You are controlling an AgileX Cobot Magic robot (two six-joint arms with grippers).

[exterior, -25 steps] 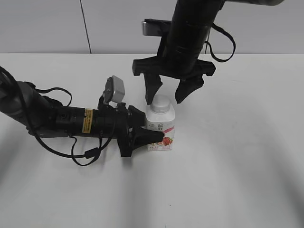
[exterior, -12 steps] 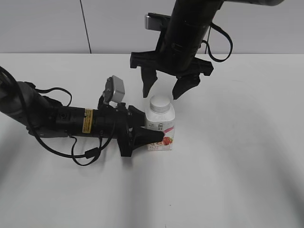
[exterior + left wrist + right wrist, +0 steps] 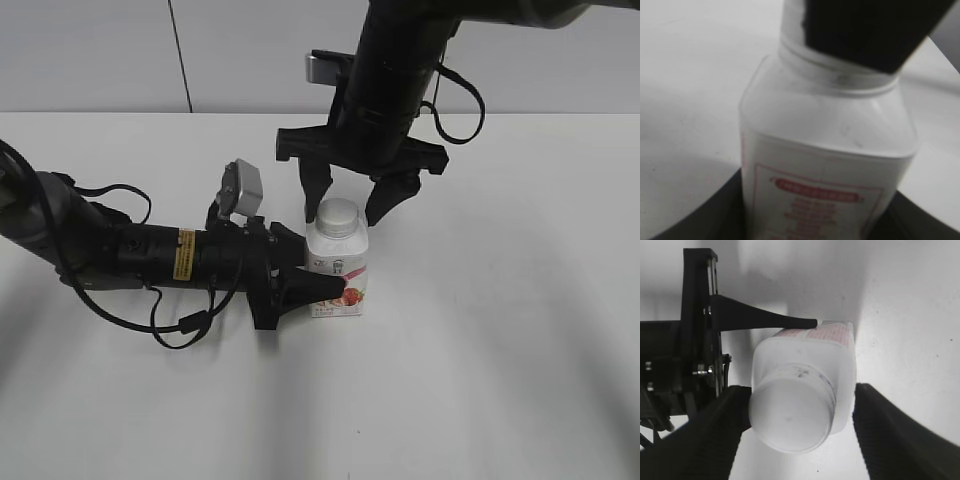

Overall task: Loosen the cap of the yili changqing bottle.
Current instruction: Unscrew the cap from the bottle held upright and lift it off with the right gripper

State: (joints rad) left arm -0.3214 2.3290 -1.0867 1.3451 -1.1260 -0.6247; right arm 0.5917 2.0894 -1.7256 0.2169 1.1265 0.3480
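Note:
I expect the round white cap (image 3: 338, 217) to come off whole when I turn and lift it. The bottle should stay upright because my left gripper is clamping the bottle's body.
The yili changqing bottle (image 3: 338, 275) stands upright on the white table, white with a pink-red strawberry label. Its white cap (image 3: 338, 214) is on the neck. My left gripper (image 3: 315, 283) lies low from the left and is shut on the bottle's body; the bottle fills the left wrist view (image 3: 830, 165) between the dark jaws. My right gripper (image 3: 348, 205) hangs above, open, with its fingers on either side of the cap and a gap on the right. In the right wrist view the cap (image 3: 790, 415) sits between the two fingers of the right gripper (image 3: 797, 432), above the bottle (image 3: 837, 347).
The white table (image 3: 500, 330) stretches all round the bottle. A pale wall stands behind it. The left arm and its cables lie along the table at the left (image 3: 110, 250).
My right gripper has come down a little so its fingers flank the cap. The left gripper and bottle have not moved.

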